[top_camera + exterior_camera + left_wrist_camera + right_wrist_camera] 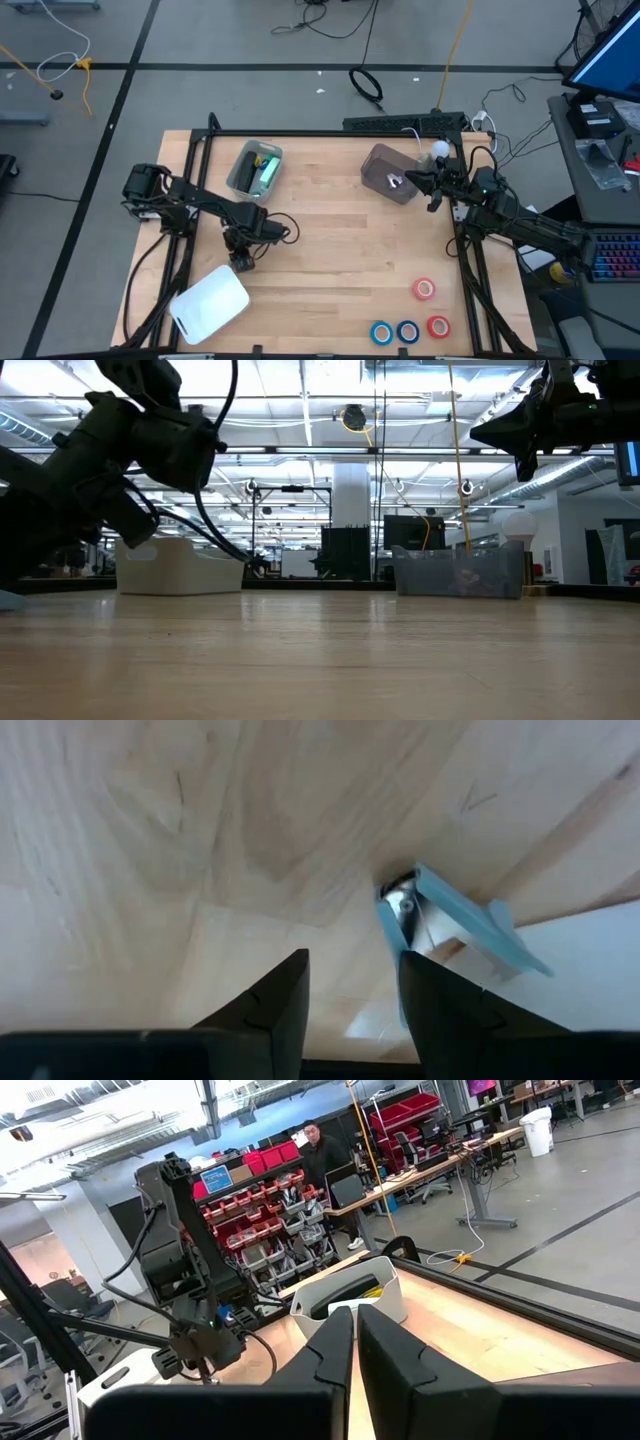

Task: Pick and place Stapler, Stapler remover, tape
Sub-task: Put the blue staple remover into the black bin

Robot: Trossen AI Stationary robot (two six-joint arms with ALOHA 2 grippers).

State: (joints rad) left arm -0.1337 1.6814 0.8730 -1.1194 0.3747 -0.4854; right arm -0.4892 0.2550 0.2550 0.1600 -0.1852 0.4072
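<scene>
Next, I shift my left gripper's finger, since it sits over one arm of the stapler remover point(391, 928), toward the white tray and into the stapler remover's gap point(428, 933).
A small light-blue stapling tool point(452, 920) with metal in its open mouth lies on the wood against the edge of a white tray point(590, 970); stapler or remover, I cannot tell. My left gripper point(352, 982) points down over it, open, the tool just beyond one fingertip point(242, 262). Four tape rolls lie flat near the table's near right corner: red point(425, 289), red point(438, 325), blue point(381, 332), blue point(407, 331). My right gripper point(415, 181) hovers shut over a clear bin point(388, 172), holding nothing point(355, 1342).
A grey bin point(254, 168) near the far edge holds a green item point(268, 172). The white tray point(210, 300) sits at the near left corner. Bare wood spreads across the table's middle point(340, 250). A person point(325, 1155) stands in the room beyond.
</scene>
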